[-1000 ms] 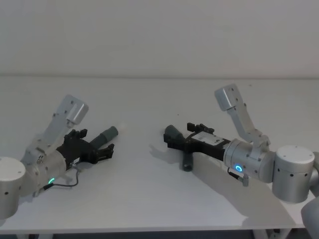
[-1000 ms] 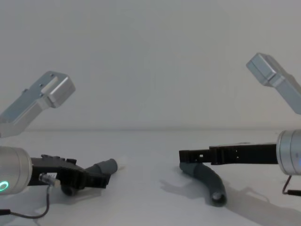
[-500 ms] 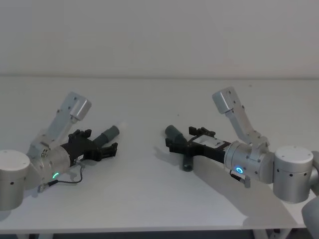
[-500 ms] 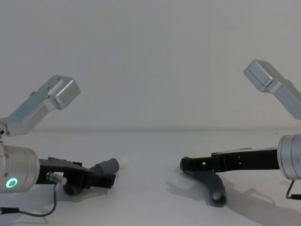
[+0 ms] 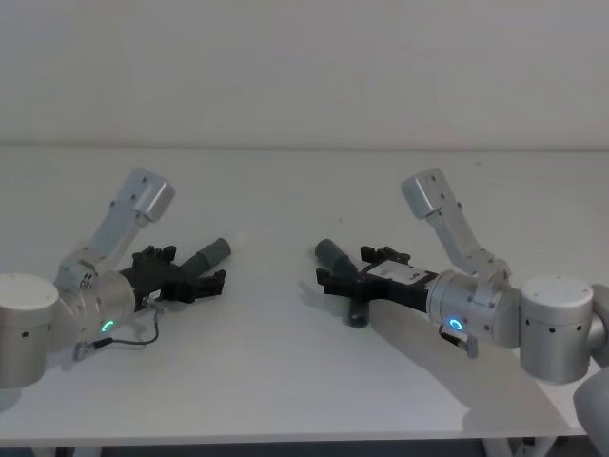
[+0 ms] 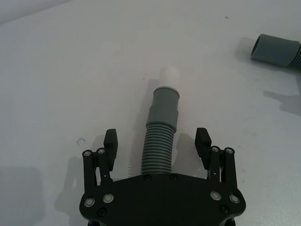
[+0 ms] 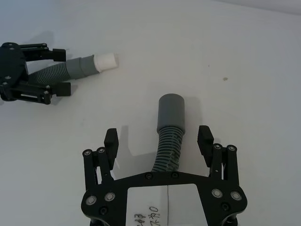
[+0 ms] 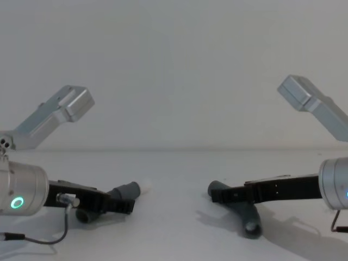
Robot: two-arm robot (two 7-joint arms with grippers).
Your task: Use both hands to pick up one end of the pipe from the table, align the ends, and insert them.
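My right gripper will lift the grey collar (image 7: 171,113), and the collar will stay pointing straight out, because a short ribbed part (image 7: 170,141) of the pipe is between the collar and my right gripper's fingers.
Two dark-grey ribbed pipe pieces lie apart on the white table (image 5: 285,381). The left piece (image 5: 207,255) (image 6: 160,141) points its white plug tip (image 6: 168,75) (image 7: 106,60) toward the middle. My left gripper (image 5: 205,270) (image 6: 156,137) is open and low over it, one finger on each side of the ribbed part, with a gap on each side. The right piece (image 5: 335,255) (image 7: 169,141) bends, with its smooth grey collar mouth (image 7: 170,112) (image 6: 275,49) facing the left piece. My right gripper (image 5: 344,271) (image 7: 158,135) is open and straddles it just behind the collar.
A bare stretch of table separates the two ends. A thin black cable (image 5: 133,345) loops from the left wrist onto the table. A plain wall (image 8: 174,81) rises behind the table's far edge.
The right gripper has come down toward the table and the left has slid to the right and toward the far side, so their open fingers now straddle the pipe pieces. Neither piece has moved.
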